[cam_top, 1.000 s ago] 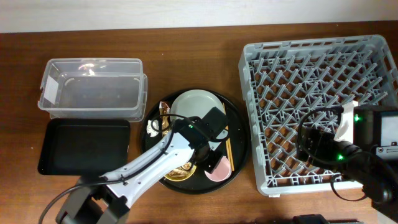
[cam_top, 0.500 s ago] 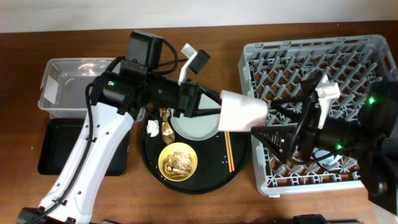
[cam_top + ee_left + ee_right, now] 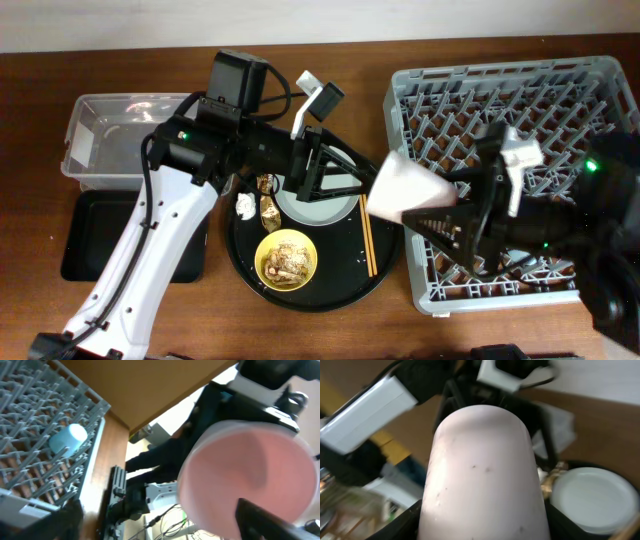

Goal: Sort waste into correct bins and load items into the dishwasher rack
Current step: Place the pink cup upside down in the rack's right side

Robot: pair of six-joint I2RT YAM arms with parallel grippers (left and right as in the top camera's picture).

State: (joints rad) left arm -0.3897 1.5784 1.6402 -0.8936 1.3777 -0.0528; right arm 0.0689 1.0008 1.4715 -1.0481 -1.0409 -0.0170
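Next, I move my left gripper back while my right gripper puts the pink cup down next to the blue cup (image 3: 68, 440), because the dishwasher rack (image 3: 500, 112) is on my right gripper's side.
The pink cup (image 3: 405, 190) hangs in the air between the round tray and the dishwasher rack (image 3: 600, 110). My right gripper (image 3: 425, 203) is shut on it, a finger (image 3: 402, 522) pressed to each side of the cup (image 3: 485, 470). My left gripper (image 3: 345, 175) stands open just left of the cup, over the pale green plate (image 3: 318, 208). In the left wrist view the cup's mouth (image 3: 247, 480) faces the camera, beyond my spread left fingers (image 3: 262, 520). A blue cup (image 3: 69, 439) lies in the rack (image 3: 30, 405).
On the round black tray (image 3: 240, 255) are a yellow bowl (image 3: 285, 260) of food scraps, chopsticks (image 3: 366, 245), a white tissue (image 3: 245, 205) and a gold wrapper (image 3: 267, 205). The clear box (image 3: 140, 140) and shallow black tray (image 3: 110, 235) sit at far left.
A second ago the left gripper was down at the pink cup on the tray. It lifted the cup rightwards, the right gripper closed on it, and the left jaws opened.
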